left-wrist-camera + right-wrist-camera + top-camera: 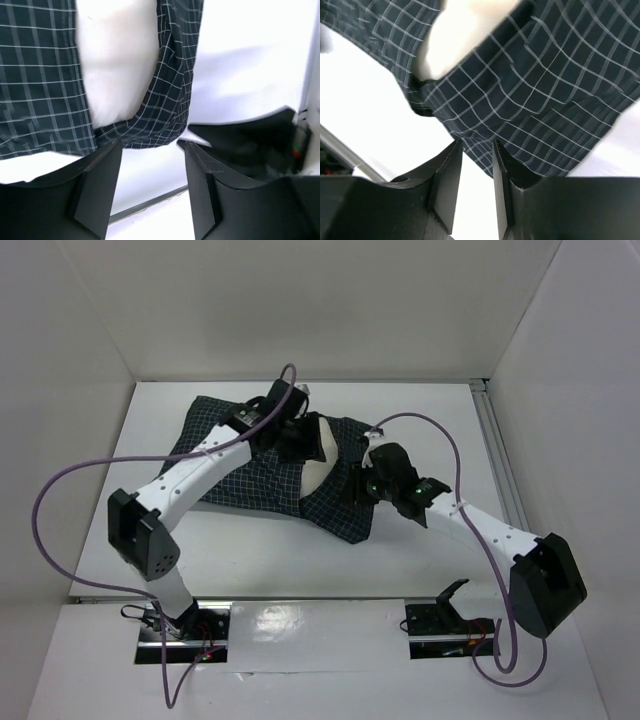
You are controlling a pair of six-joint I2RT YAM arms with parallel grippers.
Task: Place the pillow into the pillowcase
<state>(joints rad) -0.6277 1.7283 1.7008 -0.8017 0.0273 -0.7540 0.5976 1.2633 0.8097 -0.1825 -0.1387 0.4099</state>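
Note:
The robot's right gripper should take hold of the flap's near end (356,531) and pull the pillowcase straight, because the pillowcase flap (334,502) beside the pillow lies loose and slanted.
The dark checked pillowcase (240,475) lies crumpled across the middle of the table. The cream pillow (322,465) shows through its opening, mostly covered. My left gripper (295,445) hovers over the opening's far side. In the left wrist view it (150,145) is open and empty, and the pillowcase hem (145,130) lies just past its tips around the pillow (115,60). My right gripper (358,488) is over the opening's right side. In the right wrist view it (475,145) stands narrowly open, with the pillowcase edge (545,100) reaching between its tips and the pillow (460,35) beyond.
White walls close in the table at the back and both sides. A metal rail (495,440) runs along the right edge. Purple cables (60,490) loop off both arms. A dark part of the right arm (250,145) shows to the right in the left wrist view.

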